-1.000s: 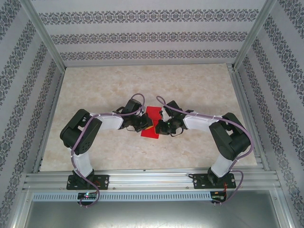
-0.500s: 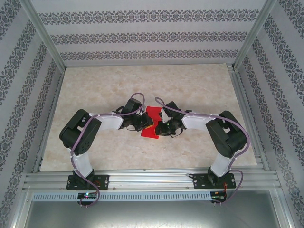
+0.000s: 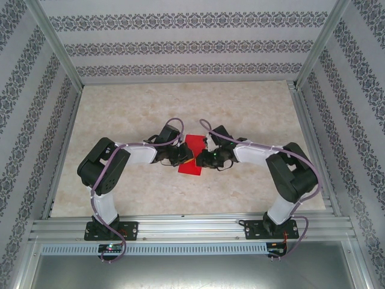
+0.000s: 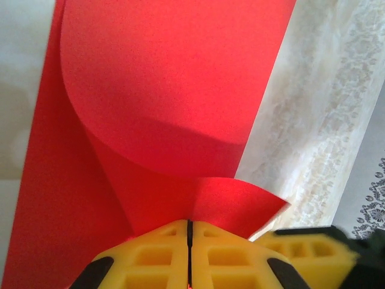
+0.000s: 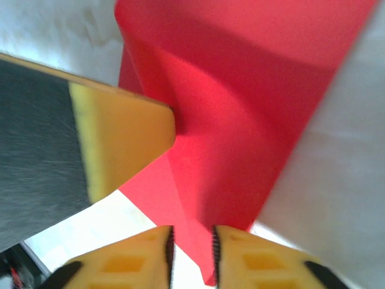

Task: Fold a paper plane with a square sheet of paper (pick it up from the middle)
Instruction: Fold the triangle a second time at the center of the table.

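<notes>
The red flap bulges up (image 5: 143, 51) past my left gripper's finger, so next my right gripper pins the flap's edge (image 5: 225, 208) while my left gripper presses the flap's fold.
The square sheet of paper (image 3: 194, 149) is bright red and lies mid-table between my two grippers, with one flap curled up over the rest (image 4: 168, 90). My left gripper (image 3: 184, 158) is shut on the middle of the sheet, its yellow jaws pressed together where the curl begins (image 4: 189, 224). My right gripper (image 3: 203, 159) faces it from the right. Its jaws stand a little apart (image 5: 192, 235), and a pointed corner of the sheet (image 5: 240, 120) lies loose in the gap. The left gripper's yellow finger (image 5: 120, 144) presses into the paper just ahead of the right jaws.
The marble-patterned table top (image 3: 120, 114) stretches around the paper on all sides. Patterned walls and metal frame posts (image 3: 57, 45) close in the back and sides. A metal rail (image 3: 192, 227) runs along the near edge by the arm bases.
The right gripper's jaws have parted and let go of the paper corner that they pinched. The left gripper stays shut on the sheet, and the arms have barely moved.
</notes>
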Controlling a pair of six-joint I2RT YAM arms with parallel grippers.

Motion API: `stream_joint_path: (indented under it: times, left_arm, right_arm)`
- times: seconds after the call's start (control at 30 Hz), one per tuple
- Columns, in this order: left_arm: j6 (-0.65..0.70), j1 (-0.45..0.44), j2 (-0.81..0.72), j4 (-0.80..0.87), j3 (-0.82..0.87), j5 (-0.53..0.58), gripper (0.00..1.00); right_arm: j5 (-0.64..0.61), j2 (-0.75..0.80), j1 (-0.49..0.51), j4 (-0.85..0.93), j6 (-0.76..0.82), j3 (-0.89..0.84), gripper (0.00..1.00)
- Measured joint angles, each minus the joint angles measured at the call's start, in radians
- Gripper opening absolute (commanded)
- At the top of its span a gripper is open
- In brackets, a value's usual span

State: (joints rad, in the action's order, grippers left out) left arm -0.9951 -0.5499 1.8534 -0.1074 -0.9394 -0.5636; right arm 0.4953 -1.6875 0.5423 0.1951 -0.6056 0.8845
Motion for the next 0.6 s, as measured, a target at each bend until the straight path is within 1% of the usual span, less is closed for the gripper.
stream_joint_path:
  times: [0.1,0.2,0.3,0.5,0.6]
  left_arm:
    - [0.000,0.000,0.000,0.000,0.000,0.000,0.09]
    - [0.000,0.000,0.000,0.000,0.000,0.000,0.09]
    - [0.000,0.000,0.000,0.002,0.000,0.000,0.09]
    - [0.000,0.000,0.000,0.011,-0.001,0.000,0.10]
    - [0.000,0.000,0.000,0.016,-0.001,0.000,0.09]
  right_arm:
    - [-0.008,0.037,-0.040,-0.026,-0.013,-0.012,0.39]
    - [-0.009,0.034,-0.061,-0.041,-0.018,-0.013,0.40]
    - [-0.008,0.011,-0.062,-0.048,-0.018,-0.009,0.40]
    - [0.021,-0.043,-0.075,-0.063,-0.017,0.007,0.31]
    - [0.039,-0.052,-0.082,-0.070,-0.017,0.020,0.29]
